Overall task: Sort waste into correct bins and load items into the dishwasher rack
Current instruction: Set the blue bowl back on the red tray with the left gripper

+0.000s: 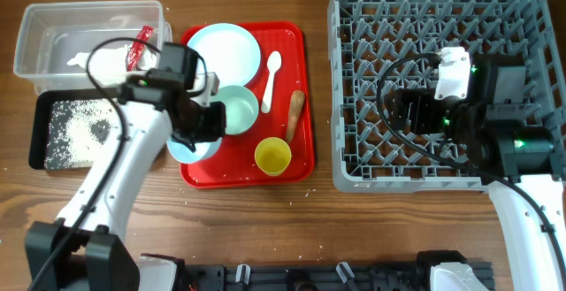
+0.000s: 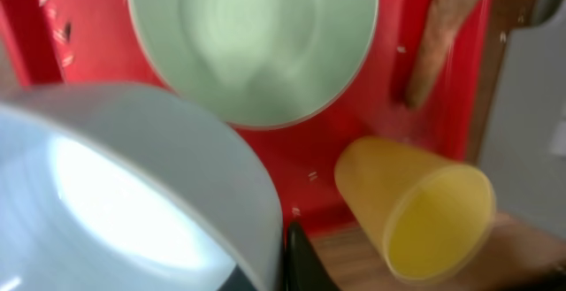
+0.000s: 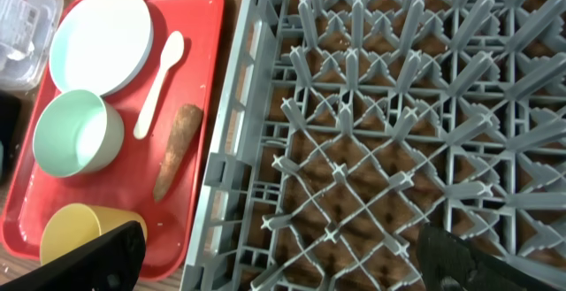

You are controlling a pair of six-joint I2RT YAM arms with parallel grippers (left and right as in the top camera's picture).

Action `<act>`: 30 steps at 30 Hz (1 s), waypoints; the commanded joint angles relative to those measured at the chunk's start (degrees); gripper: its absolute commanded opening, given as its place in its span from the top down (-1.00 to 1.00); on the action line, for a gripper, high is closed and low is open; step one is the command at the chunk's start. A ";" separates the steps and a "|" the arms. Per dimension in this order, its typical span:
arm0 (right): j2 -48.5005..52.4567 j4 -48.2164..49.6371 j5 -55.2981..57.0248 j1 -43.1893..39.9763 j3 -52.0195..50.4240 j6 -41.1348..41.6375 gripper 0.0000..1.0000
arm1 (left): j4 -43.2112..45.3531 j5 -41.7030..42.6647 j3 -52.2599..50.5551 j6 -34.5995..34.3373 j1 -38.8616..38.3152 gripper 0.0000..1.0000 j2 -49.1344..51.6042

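Observation:
I should keep moving my left gripper down until the pale blue bowl [image 1: 191, 152] stands flat and then let go, because the bowl is over the red tray's open front corner [image 1: 196, 173].
My left gripper [image 1: 199, 123] [image 2: 279, 251] is shut on the rim of a pale blue bowl [image 1: 187, 152] [image 2: 115, 176] at the red tray's front left. The second bowl [image 1: 237, 110] [image 2: 256, 34], plate [image 1: 224, 52], white spoon [image 1: 271, 77], brown stick [image 1: 294, 116] and yellow cup [image 1: 272, 156] [image 2: 424, 211] sit on that tray. My right gripper [image 1: 416, 112] [image 3: 283, 256] is open and empty over the grey dishwasher rack [image 1: 354, 26] [image 3: 354, 105]. The clear tub [image 1: 53, 17] holds a red wrapper [image 1: 139, 46] and white tissue [image 1: 102, 59]. The black tray [image 1: 40, 132] holds rice grains [image 1: 75, 132].
The red serving tray [image 1: 296, 88] lies between the bins on the left and the rack on the right. A few loose grains lie on the tray and on the wood in front of it. The rack holds no dishes.

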 commanded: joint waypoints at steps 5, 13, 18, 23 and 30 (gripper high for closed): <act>0.37 -0.07 -0.96 -0.07 0.46 0.66 -0.99 | 10.08 -3.08 -10.67 -4.20 -2.12 0.92 0.20; 0.37 -0.20 -0.98 -0.07 0.46 0.83 -0.99 | 14.97 -2.62 -15.96 -4.20 -5.49 0.92 0.20; 0.37 -0.20 -0.98 -0.07 0.46 1.68 -0.99 | 15.39 -3.10 -15.74 -4.15 -6.73 0.07 0.15; 0.37 -0.13 -0.98 -0.07 0.46 2.10 -0.99 | 11.80 -2.89 -7.28 -3.43 -6.45 0.03 -1.07; 0.37 -0.22 -0.98 -0.07 0.46 2.14 -0.99 | 9.94 -2.32 0.66 0.52 -10.29 -0.02 -1.57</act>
